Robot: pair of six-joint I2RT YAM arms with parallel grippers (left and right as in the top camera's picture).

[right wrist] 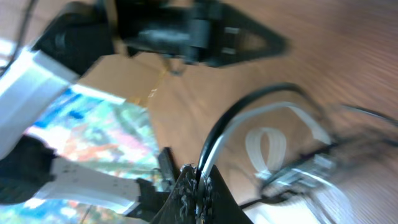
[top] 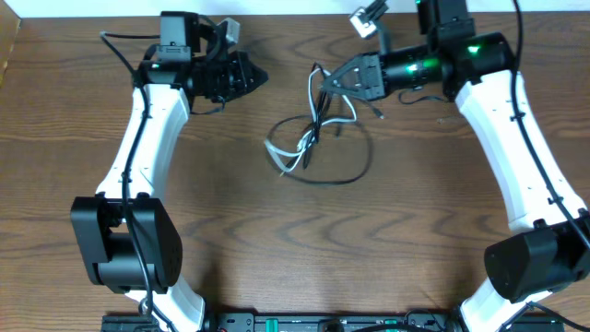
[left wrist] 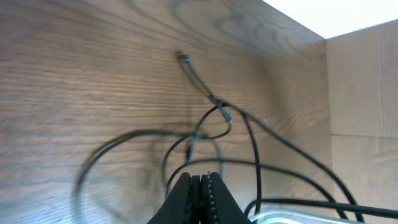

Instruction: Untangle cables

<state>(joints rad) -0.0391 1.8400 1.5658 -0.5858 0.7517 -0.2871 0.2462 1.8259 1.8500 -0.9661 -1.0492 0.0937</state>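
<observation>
My right gripper should lower the tangle and pull only the white cable [top: 300, 148] while my left gripper holds loops of black cable, because my right gripper is pinching pieces of black and white cable [right wrist: 216, 138] together.
The cables [top: 313, 138] lie tangled in the middle of the wooden table, black loops mixed with a thin white cable [top: 279, 152]. My right gripper [top: 320, 83] is at the top of the tangle. In the right wrist view its fingertips [right wrist: 198, 173] are shut on one black and one white strand [right wrist: 219, 138], which rise from the jaws and arc over towards the pile. My left gripper [top: 258, 77] hovers to the left of the tangle, shut and empty. Its wrist view shows the closed fingertips [left wrist: 200, 182] above black loops and a small plug end [left wrist: 183, 58].
The table's back edge [top: 277, 17] runs just behind both grippers. A cardboard wall [left wrist: 364, 93] stands at the table's far side in the left wrist view. A colourful surface [right wrist: 106, 134] lies beyond the table in the right wrist view.
</observation>
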